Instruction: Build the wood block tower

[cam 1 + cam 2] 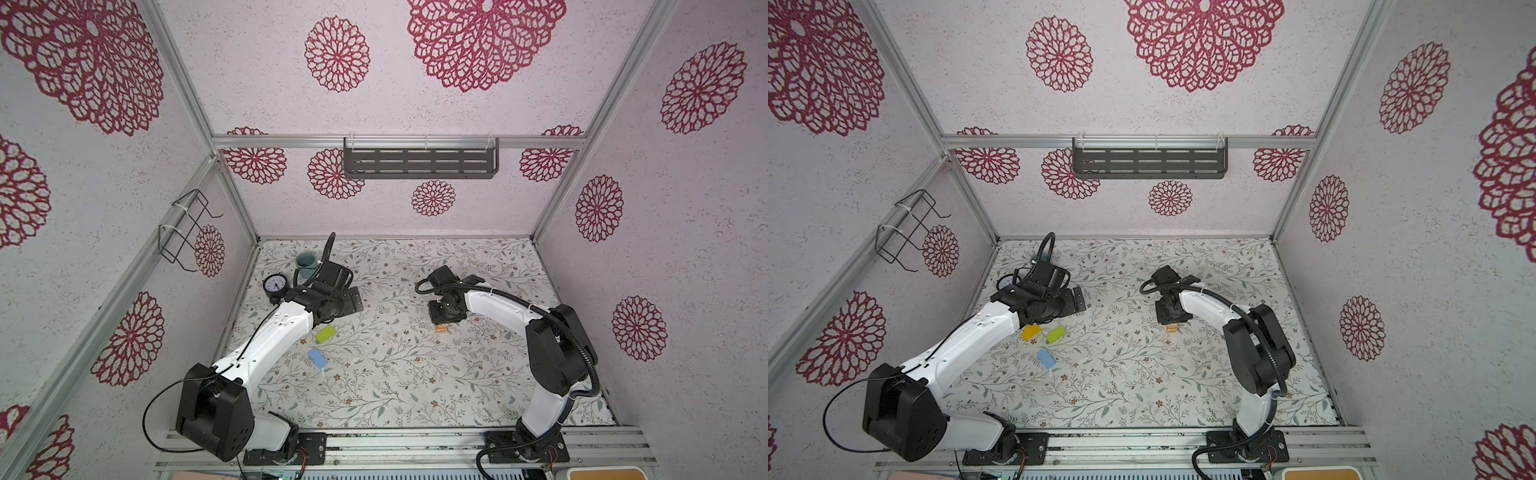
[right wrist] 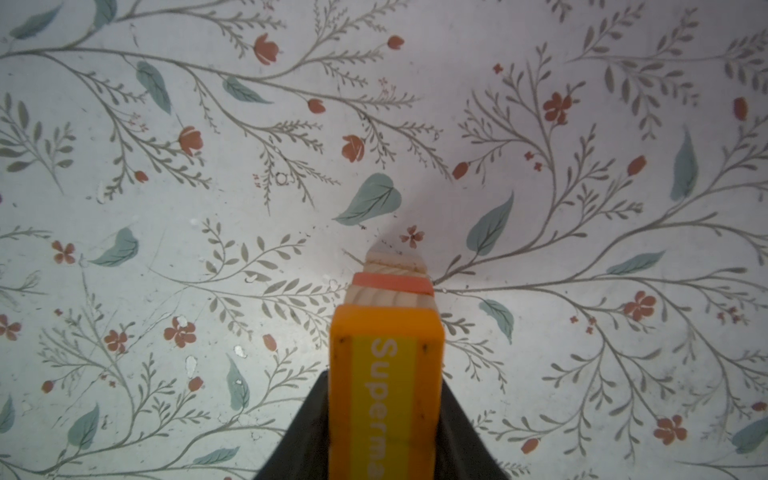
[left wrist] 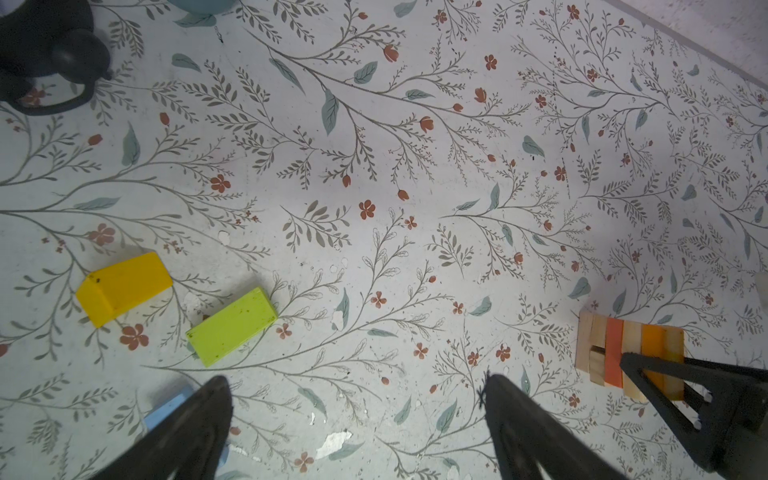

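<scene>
The robot's right gripper is in the way of the tower's top [image 1: 441,327], so it should open and back away while the left gripper gets the nearby green block [image 1: 325,334].
The tower [image 2: 390,274] is a short stack of plain wood and orange-red blocks in the right half of the mat, also seen in a top view as the tower [image 1: 441,328] and in the left wrist view as the tower [image 3: 615,357]. My right gripper [image 2: 385,386] is shut on an orange block [image 2: 386,357] with a yellow printed stripe, which rests on top of the stack. A yellow block [image 3: 124,289], a green block [image 3: 231,326] and a light blue block [image 3: 166,409] lie loose near my left arm. My left gripper [image 3: 357,382] hangs open over bare mat, holding nothing.
A grey-blue cup [image 1: 306,266] and a round black alarm clock [image 1: 274,285] stand at the back left, close behind the left arm. The green block [image 1: 325,334] and blue block [image 1: 316,358] lie left of centre. Walls enclose the mat on three sides.
</scene>
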`<state>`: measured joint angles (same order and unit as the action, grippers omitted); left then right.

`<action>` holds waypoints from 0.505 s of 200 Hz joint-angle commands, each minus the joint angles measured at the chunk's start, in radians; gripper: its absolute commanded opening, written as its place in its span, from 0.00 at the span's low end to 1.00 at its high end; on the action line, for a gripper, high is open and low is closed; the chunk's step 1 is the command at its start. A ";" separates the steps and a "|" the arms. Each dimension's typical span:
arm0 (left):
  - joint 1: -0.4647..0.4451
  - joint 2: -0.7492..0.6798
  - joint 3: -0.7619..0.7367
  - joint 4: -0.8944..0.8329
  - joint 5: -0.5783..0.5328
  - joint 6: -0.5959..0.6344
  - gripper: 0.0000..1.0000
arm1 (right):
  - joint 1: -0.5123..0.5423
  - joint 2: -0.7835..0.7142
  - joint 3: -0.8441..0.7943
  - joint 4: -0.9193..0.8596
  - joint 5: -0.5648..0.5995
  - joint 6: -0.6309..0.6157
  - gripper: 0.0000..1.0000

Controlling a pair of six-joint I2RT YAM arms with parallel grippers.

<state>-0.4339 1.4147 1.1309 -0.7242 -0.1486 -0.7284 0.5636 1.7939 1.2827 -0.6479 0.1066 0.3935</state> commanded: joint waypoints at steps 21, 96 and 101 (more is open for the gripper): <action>0.004 0.001 0.026 -0.011 -0.017 0.015 0.97 | 0.001 -0.001 0.010 -0.013 0.033 0.006 0.50; 0.067 -0.024 -0.009 -0.008 0.056 -0.015 0.97 | -0.001 -0.073 0.006 0.019 0.016 -0.021 0.62; 0.071 -0.028 -0.011 -0.011 0.055 -0.017 0.98 | -0.002 -0.082 0.003 0.021 0.019 -0.023 0.62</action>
<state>-0.3920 1.4139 1.1301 -0.7273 -0.1139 -0.7330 0.5632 1.7912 1.2827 -0.6392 0.1093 0.3874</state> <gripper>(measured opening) 0.974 0.616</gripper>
